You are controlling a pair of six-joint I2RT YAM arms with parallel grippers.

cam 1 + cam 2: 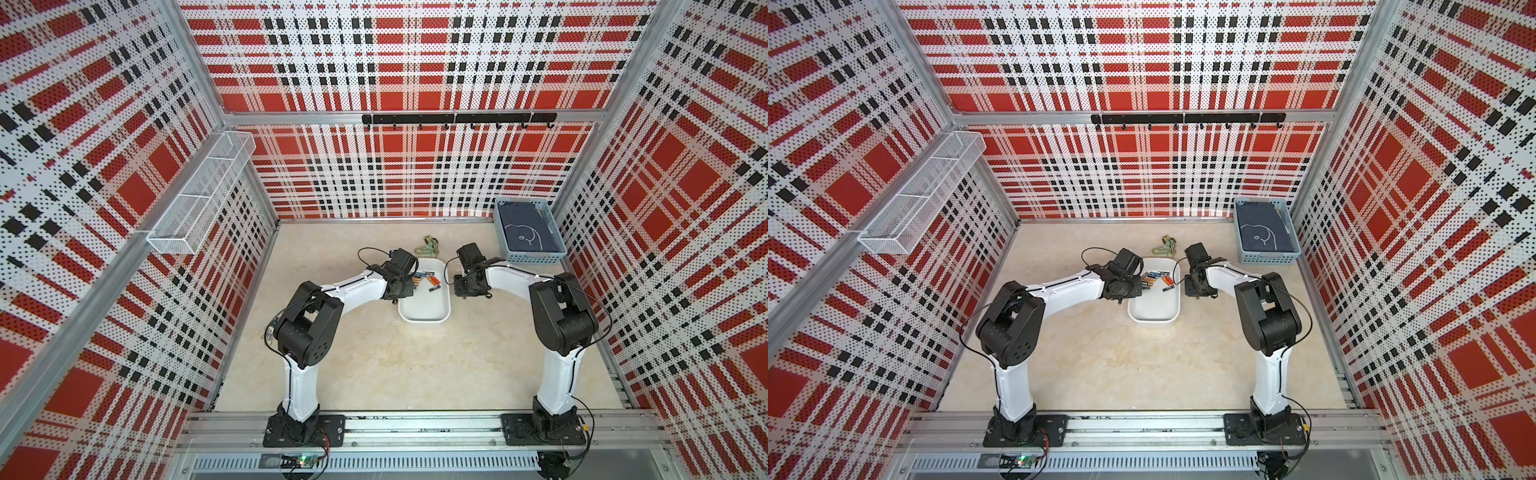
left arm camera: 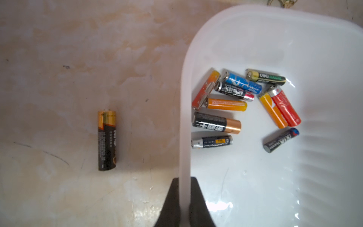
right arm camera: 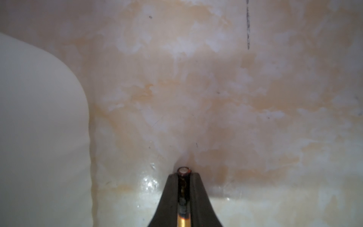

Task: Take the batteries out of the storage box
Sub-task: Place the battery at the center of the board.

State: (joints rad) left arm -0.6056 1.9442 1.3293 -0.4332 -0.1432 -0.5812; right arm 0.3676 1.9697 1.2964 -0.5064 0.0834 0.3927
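Next, my left gripper lets go of the storage box's side (image 2: 184, 151) that it pinches and reaches in for the dark battery with the blue end, because that one lies apart from the batteries (image 2: 216, 123) that crowd the pinched side.
The white storage box (image 1: 424, 307) (image 1: 1154, 311) stands mid-table between both arms. Several batteries (image 2: 225, 104) (image 1: 428, 280) lie loose at its far end in orange, red, blue and black-and-gold. In the left wrist view my left gripper (image 2: 184, 179) is shut on the box's side wall (image 2: 184, 118), one finger inside and one outside. A black-and-gold battery (image 2: 107, 140) lies on the table outside that wall. My right gripper (image 3: 184, 175) is shut on another black-and-gold battery (image 3: 183, 170), held low over the table beside the box (image 3: 39, 118).
A green beaded trinket (image 1: 428, 245) lies just behind the box. A light-blue basket (image 1: 530, 259) with dark cloth sits at the back right. A white wire-mesh shelf (image 1: 199, 195) hangs on the left wall. A black hook rail (image 1: 457, 118) runs along the back wall.
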